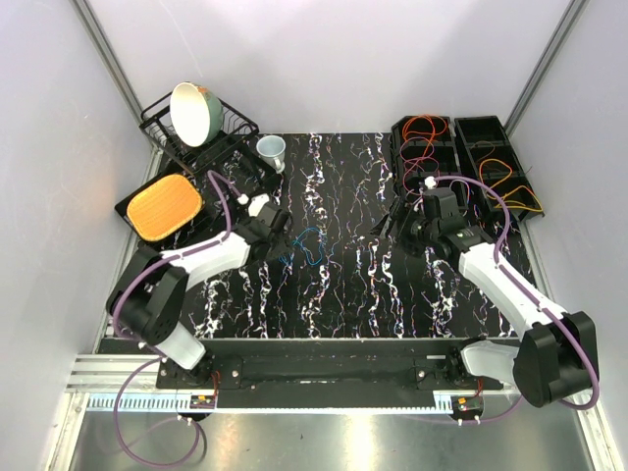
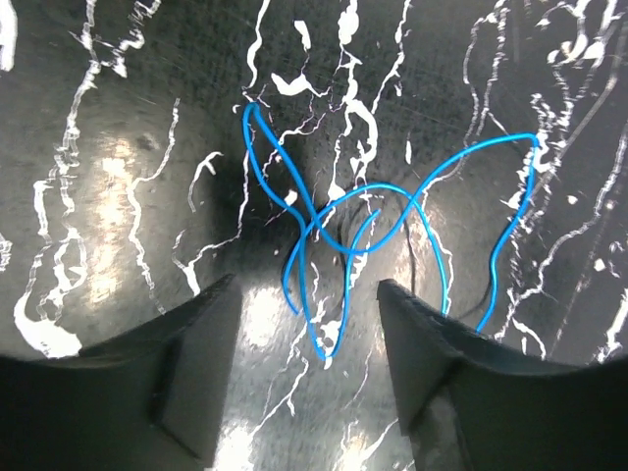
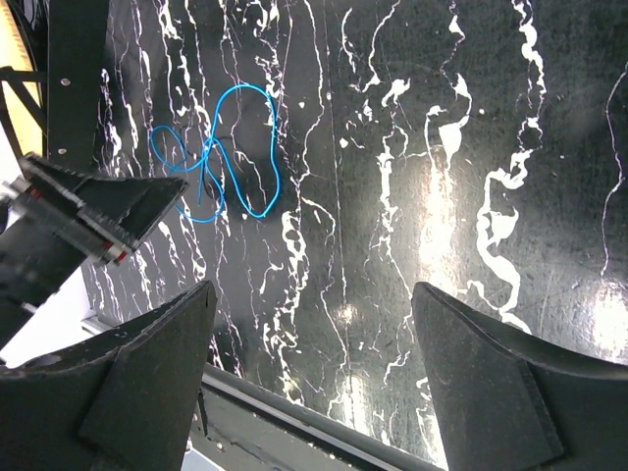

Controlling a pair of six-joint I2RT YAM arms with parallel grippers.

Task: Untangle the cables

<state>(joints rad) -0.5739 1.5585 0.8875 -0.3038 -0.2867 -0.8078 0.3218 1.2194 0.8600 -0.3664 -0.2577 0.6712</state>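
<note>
The blue cable [image 1: 313, 263] lies by the robot's left gripper, far from the black bins, so next the left gripper picks up the cable [image 2: 346, 285] and passes it to the right gripper.
A thin blue cable [image 1: 310, 246] lies in loose crossed loops on the black marbled table. My left gripper [image 1: 285, 238] is open just left of it. In the left wrist view the blue cable [image 2: 294, 201] spreads ahead of the open left gripper [image 2: 306, 291], and its nearest loop reaches down between the two fingers without touching them. My right gripper [image 1: 391, 221] is open and empty, off to the right of the cable. In the right wrist view the blue cable [image 3: 265, 147] lies far ahead at the upper left of the open right gripper [image 3: 314, 294]. Orange [image 1: 424, 126], red [image 1: 420, 160] and yellow [image 1: 502, 179] cables lie in the bins.
Two black bins [image 1: 473, 130] stand at the back right. A dish rack [image 1: 235, 132] with a bowl [image 1: 193, 113] stands at the back left, with a white cup [image 1: 273, 149] beside it and an orange pad on a black tray [image 1: 126, 208]. The table's front edge [image 3: 285, 407] shows.
</note>
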